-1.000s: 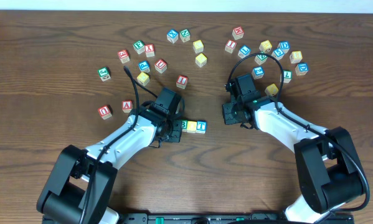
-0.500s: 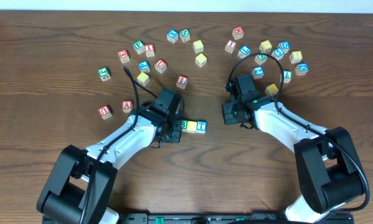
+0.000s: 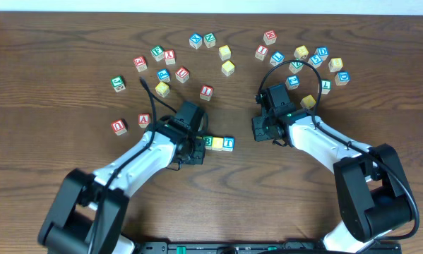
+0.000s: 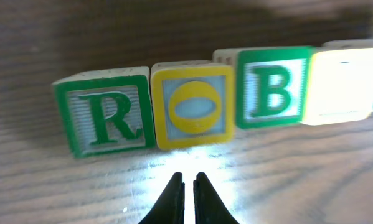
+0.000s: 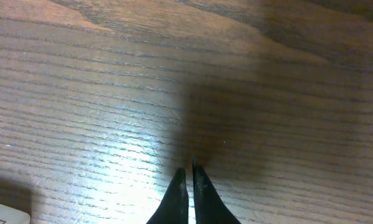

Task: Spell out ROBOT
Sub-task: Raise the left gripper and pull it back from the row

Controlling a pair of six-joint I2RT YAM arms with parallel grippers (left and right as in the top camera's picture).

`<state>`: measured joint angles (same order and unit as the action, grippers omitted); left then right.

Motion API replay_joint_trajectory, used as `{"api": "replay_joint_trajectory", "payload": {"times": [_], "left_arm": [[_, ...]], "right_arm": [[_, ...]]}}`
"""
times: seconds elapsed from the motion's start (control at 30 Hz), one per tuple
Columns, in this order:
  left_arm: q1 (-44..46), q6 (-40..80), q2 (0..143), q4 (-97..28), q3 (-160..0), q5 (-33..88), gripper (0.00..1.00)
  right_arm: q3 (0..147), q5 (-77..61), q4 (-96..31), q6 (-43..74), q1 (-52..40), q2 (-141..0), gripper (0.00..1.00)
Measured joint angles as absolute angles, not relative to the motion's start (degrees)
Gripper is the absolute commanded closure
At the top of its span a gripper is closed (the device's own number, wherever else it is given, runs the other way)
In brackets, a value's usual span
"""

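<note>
The green R cube [image 4: 108, 116] touches the yellow oval cube in the row, so I keep raising my left gripper away until it is clear, then open it.
In the left wrist view the ROBOT row lies on the wood: a green R cube [image 4: 105, 118], a yellow-framed cube with a yellow oval [image 4: 192, 111], a green B cube [image 4: 273, 87] and a glaring yellow cube [image 4: 342, 84]. My left gripper [image 4: 189, 180] is shut and empty, its tips just short of the yellow oval cube. From overhead the left gripper [image 3: 194, 152] hides the R end; the B [image 3: 208, 142], yellow cube [image 3: 217, 143] and blue T [image 3: 228, 143] show. My right gripper [image 3: 262, 130] is shut and empty right of the row, over bare wood [image 5: 189, 174].
Several loose letter cubes lie scattered across the back of the table, among them a red A [image 3: 144, 120], a red U [image 3: 118, 126], a red I [image 3: 206, 91] and a yellow cube [image 3: 308, 101] beside the right arm.
</note>
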<state>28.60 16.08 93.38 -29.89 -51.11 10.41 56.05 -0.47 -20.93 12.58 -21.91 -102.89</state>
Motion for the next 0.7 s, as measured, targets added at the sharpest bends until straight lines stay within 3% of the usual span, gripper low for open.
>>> {"api": "replay_joint_trajectory", "payload": {"times": [0.33, 0.7], "left_arm": [[28.6, 16.1, 76.3, -34.5, -51.1, 8.2, 0.92], [28.6, 16.1, 61.2, -36.6, -51.1, -4.3, 0.92]], "right_arm": [[56.1, -0.5, -20.9, 12.5, -21.9, -102.9, 0.99], [56.1, -0.5, -20.9, 11.8, -21.9, -102.9, 0.99]]}}
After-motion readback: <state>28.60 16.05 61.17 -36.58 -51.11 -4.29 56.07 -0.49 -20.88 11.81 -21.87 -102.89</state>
